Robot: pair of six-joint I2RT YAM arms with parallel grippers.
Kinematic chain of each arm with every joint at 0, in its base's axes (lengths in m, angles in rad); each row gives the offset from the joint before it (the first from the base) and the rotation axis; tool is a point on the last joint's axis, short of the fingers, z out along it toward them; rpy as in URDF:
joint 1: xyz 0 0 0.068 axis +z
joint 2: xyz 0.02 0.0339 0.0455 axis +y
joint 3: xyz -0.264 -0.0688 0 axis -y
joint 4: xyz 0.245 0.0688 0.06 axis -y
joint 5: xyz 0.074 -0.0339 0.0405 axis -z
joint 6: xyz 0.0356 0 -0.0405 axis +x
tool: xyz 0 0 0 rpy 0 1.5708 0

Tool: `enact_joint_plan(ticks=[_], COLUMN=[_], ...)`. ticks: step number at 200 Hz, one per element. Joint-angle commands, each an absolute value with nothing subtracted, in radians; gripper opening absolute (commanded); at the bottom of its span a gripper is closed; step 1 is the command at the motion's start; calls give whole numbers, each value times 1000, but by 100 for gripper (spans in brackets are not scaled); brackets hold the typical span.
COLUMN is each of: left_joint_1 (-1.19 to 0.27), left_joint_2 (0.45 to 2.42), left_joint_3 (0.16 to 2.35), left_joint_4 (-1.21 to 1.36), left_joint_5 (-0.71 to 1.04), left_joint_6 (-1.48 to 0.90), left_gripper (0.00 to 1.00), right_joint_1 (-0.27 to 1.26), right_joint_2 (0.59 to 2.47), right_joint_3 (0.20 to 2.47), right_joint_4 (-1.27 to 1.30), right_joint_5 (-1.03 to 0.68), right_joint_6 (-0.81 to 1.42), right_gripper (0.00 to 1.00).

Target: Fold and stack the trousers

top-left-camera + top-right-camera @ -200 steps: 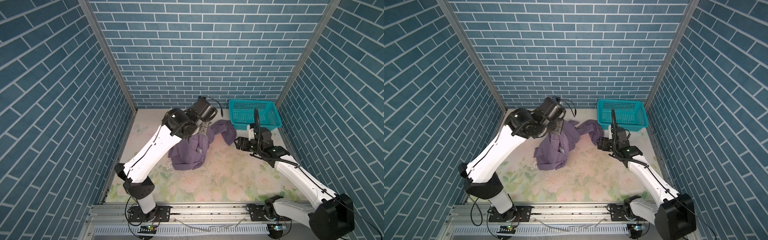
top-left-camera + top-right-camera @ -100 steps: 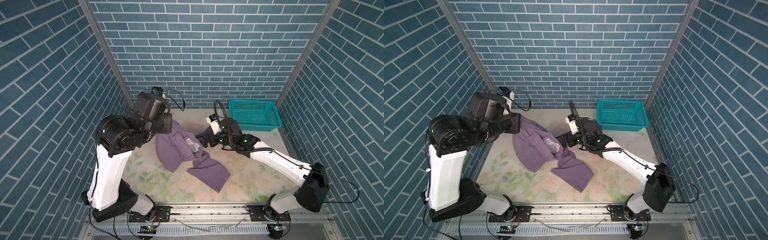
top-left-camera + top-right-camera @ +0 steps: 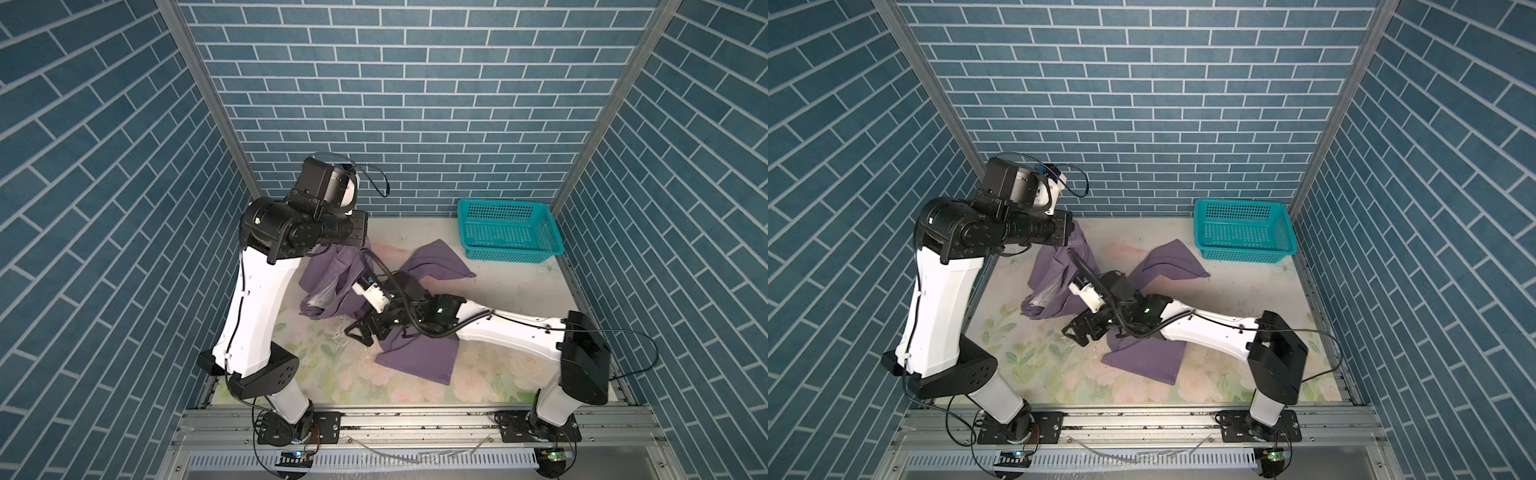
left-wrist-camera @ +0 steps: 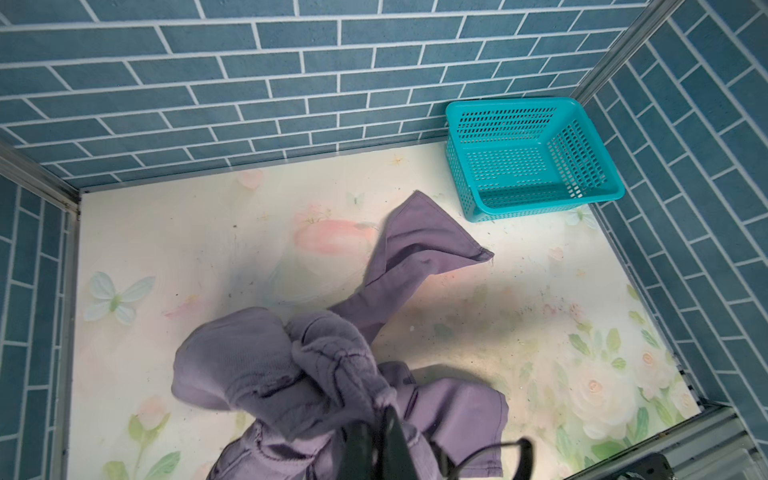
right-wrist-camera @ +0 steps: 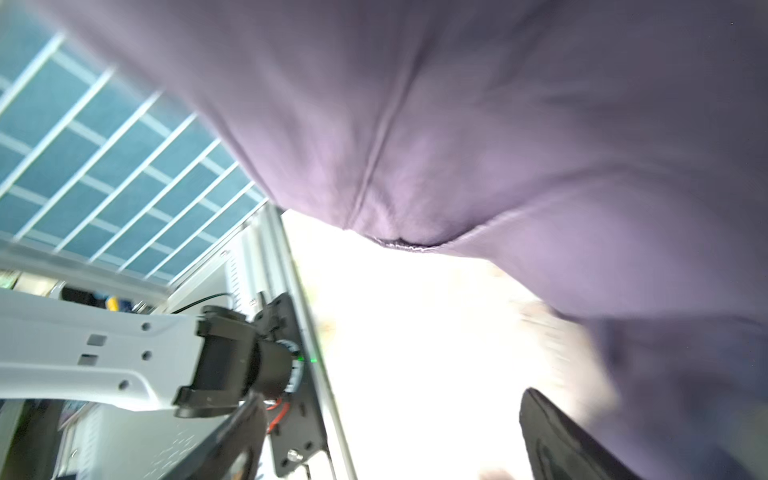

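The trousers hang bunched [image 3: 332,281] from my left gripper, and the trouser legs spread apart. Next, my right gripper grabs the front leg [image 3: 424,350] and pulls the trousers straight.
The muted-purple trousers [image 3: 419,357] [image 3: 1142,357] lie half spread on the floral table. My left gripper [image 3: 365,239] [image 4: 384,419] is shut on a bunched part of them and holds it up at the back left, so the fabric hangs from it. One leg reaches toward the basket, and another lies flat toward the front. My right gripper [image 3: 359,332] [image 3: 1077,330] is open, low over the table at the cloth's near-left edge. In the right wrist view the trousers [image 5: 540,124] drape above the right gripper [image 5: 395,449], and nothing sits between its fingers.
An empty teal mesh basket [image 3: 511,253] [image 3: 1246,249] [image 4: 536,208] stands in the back right corner against the brick-pattern walls. The floral table mat [image 3: 519,299] shows to the right of the trousers. A metal rail runs along the table's front edge.
The left gripper has lifted the trousers from a heap and swung left, then back toward the middle. The right gripper left the basket side and came low to the cloth's near-left edge. One leg spread frontward.
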State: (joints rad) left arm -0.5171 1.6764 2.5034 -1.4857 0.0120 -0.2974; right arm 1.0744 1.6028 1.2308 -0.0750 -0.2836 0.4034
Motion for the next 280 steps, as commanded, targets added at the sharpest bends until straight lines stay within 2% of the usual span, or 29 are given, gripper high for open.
enact_joint_plan(ticks=[1,46,105,178,205,244,264,280], left_joint_1=[-484,-449,-394,-386,-386,-386,-386,-385], left_joint_2=[1655,1640,1582,1530,1506,1423,1389,1391], left_joint_3=[2538,2559,2557,2508,2433,2112,1971,1941], left_joint_4=[-1421,-1410,-1372,-1332,-1329,-1180,-1111,-1116], left_joint_5=[163,259,271,237,189,237,236,193], left_joint_6=[-282,-281,-318,-341,-336,-369,-383,-375], left_gripper=[0,0,0,0,0,0,0,0], right_joint_1=[936,863,868,908,903,860,850,846], right_joint_2=[1430,1366,1471,1591,1531,1358,1252,1184], right_joint_3=[1108,974,823,724,693,748,800,813], right_joint_4=[-45,-135,-89,-67,-44,-116,-200,-267], right_joint_5=[-231,-180,-235,-161,-145,-135,-94,-16], right_joint_6=[426,397,539,577,589,570,526,496], right_gripper=[95,95,94,92,92,92,93,96])
